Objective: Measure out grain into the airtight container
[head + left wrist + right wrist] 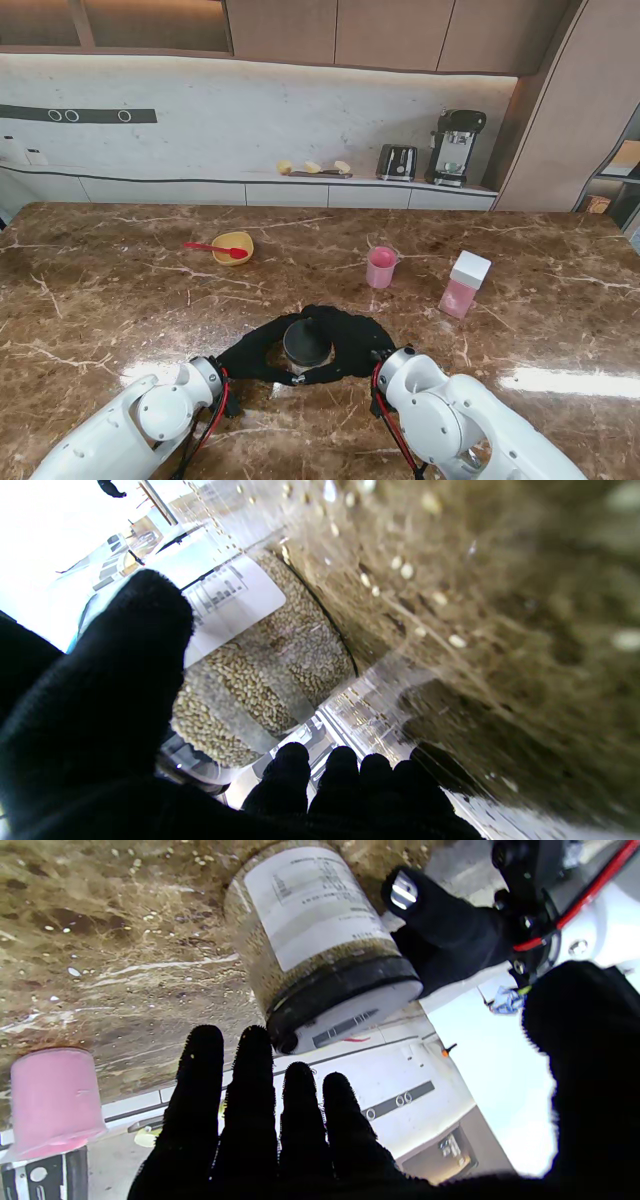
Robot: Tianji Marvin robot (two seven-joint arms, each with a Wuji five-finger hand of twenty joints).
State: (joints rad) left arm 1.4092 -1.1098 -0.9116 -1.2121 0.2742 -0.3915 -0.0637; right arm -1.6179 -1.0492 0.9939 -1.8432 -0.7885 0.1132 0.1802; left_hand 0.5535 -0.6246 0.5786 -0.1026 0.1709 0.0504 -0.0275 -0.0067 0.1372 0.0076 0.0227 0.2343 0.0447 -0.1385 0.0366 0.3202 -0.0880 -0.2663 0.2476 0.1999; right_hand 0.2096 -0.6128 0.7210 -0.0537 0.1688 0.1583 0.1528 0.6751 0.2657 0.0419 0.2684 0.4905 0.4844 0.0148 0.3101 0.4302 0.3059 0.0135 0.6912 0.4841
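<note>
The smooth round rim (pixel 343 987) tops the grain jar like a ring of its own, so the black lid (pixel 307 342) will come off in one piece when I raise it.
A clear grain jar (pixel 307 342) with a black lid and a white label stands near me at the table's middle. It fills the left wrist view, its grain (pixel 270 680) showing through the wall. My left hand (pixel 255 358) wraps the jar, thumb (pixel 115 670) on one side and fingers (pixel 345 775) on the other. In the right wrist view the left hand (pixel 450 930) touches the jar (pixel 310 930) beside the label. My right hand (pixel 355 340) is open on the jar's right side, its fingers (pixel 280 1130) spread near the lid. A pink container with a white lid (pixel 464 284) stands farther right.
A pink measuring cup (pixel 381 267) stands beyond the jar and shows in the right wrist view (pixel 52 1100). A yellow bowl (pixel 235 243) with a red spoon (pixel 212 246) sits farther left. A toaster (pixel 397 161) and a coffee machine (pixel 455 147) are on the back counter.
</note>
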